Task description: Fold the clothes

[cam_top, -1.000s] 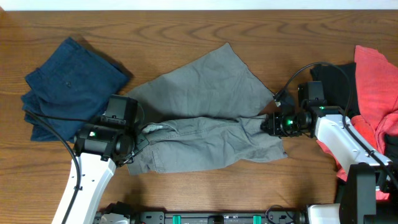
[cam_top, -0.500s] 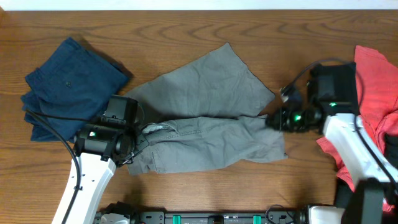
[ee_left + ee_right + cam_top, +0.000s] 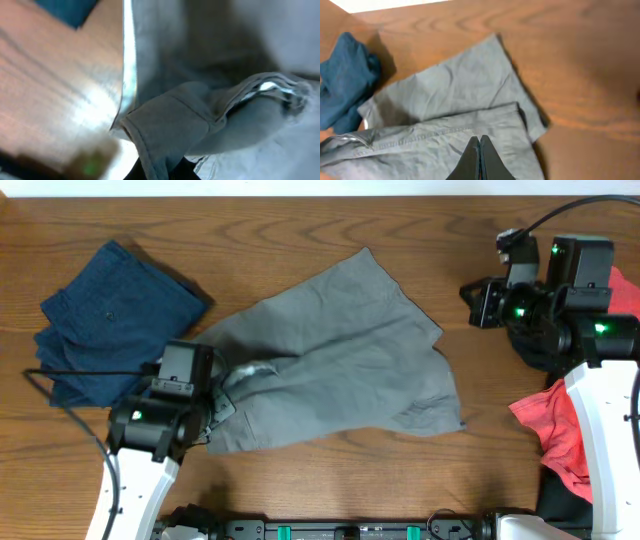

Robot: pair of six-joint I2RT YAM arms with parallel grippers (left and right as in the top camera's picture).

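Note:
The upper leg is held by the robot's left gripper only and lies short of the lower leg's back corner [image 3: 368, 258], so the robot's right gripper should first grab its loose corner [image 3: 514, 109].
The grey shorts [image 3: 340, 350] lie spread across the middle of the table, one leg overlapping the other. My left gripper [image 3: 215, 405] is shut on their waistband at the left end; in the left wrist view the grey cloth [image 3: 200, 60] runs between the jaws [image 3: 165, 172]. My right gripper [image 3: 470, 298] is shut and empty, raised off the shorts' right side. In the right wrist view its closed fingers [image 3: 480, 150] hang above the grey shorts [image 3: 445, 105]. Navy shorts [image 3: 110, 320] lie folded at the far left.
A coral-red piece [image 3: 565, 435] and a black piece [image 3: 535, 345] lie at the right edge, under my right arm. The navy shorts also show in the right wrist view [image 3: 342, 80]. Bare wood runs along the back and front of the table.
My right gripper has left the shorts' right edge and moved up and back to the right. The right leg of the shorts has settled flat. My left gripper has shifted slightly toward the front.

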